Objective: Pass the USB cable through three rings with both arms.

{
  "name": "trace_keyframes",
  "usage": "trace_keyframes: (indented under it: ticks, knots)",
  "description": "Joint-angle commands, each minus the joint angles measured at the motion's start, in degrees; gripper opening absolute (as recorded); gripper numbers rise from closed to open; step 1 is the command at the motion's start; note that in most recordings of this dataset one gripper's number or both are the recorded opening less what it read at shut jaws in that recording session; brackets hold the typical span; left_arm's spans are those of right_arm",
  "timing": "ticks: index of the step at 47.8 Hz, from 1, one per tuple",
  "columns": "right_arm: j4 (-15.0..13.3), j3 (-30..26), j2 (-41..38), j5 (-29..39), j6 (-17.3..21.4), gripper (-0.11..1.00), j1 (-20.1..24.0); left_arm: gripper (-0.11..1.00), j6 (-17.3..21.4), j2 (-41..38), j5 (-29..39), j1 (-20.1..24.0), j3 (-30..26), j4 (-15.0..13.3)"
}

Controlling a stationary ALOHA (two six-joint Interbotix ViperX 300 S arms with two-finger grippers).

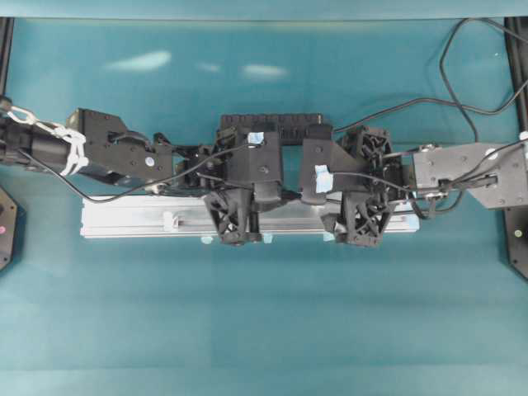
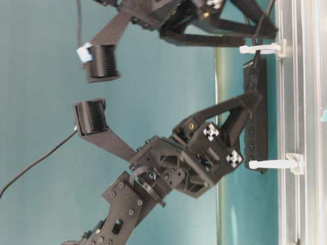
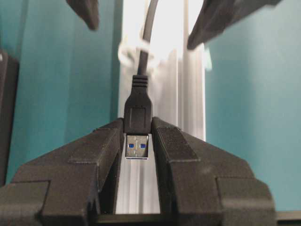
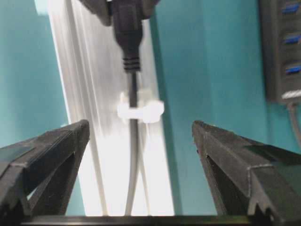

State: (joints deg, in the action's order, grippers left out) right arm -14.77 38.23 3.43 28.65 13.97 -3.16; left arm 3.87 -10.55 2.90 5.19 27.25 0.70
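Observation:
The robot's left gripper holds the plug by its front end, which must enter the next ring, so next the right gripper takes the plug's cord end first.
In the left wrist view my left gripper is shut on the black plug of the USB cable, with the plug's metal end showing between the fingers. From the plug the cord runs along the silver rail and through a whitish ring. My right gripper faces it from the other side of that ring. It stands wide open over the rail, astride the cord without touching it. Another ring stands free on the rail's left part. Both grippers meet over the rail's middle.
A black multi-port hub lies just behind the rail, close to both wrists. The hub's cord and other leads loop at the back right. Teal tabletop stretches in front of the rail.

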Motion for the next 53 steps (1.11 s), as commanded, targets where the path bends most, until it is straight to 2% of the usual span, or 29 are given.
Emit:
trace_keyframes:
  ticks: [1, 22, 47, 53]
  knots:
    - [-0.26, -1.41, 2.02, 0.44, 0.53, 0.67, 0.0, 0.24, 0.09, 2.11, 0.53, 0.0, -0.18, 0.09]
    - [-0.35, -4.39, 2.02, -0.7, 0.18, 0.67, -0.18, 0.24, 0.0, 5.54, 3.6, 0.0, 0.09, 0.09]
    - [-0.35, -4.04, -2.55, -9.05, 0.44, 0.67, -0.7, 0.24, 0.0, 6.94, 3.43, -0.09, 0.26, 0.09]
    - [-0.35, -3.96, -3.34, -10.02, 0.35, 0.61, -1.32, 0.24, 0.09, 6.86, 3.34, -0.09, 0.26, 0.09]
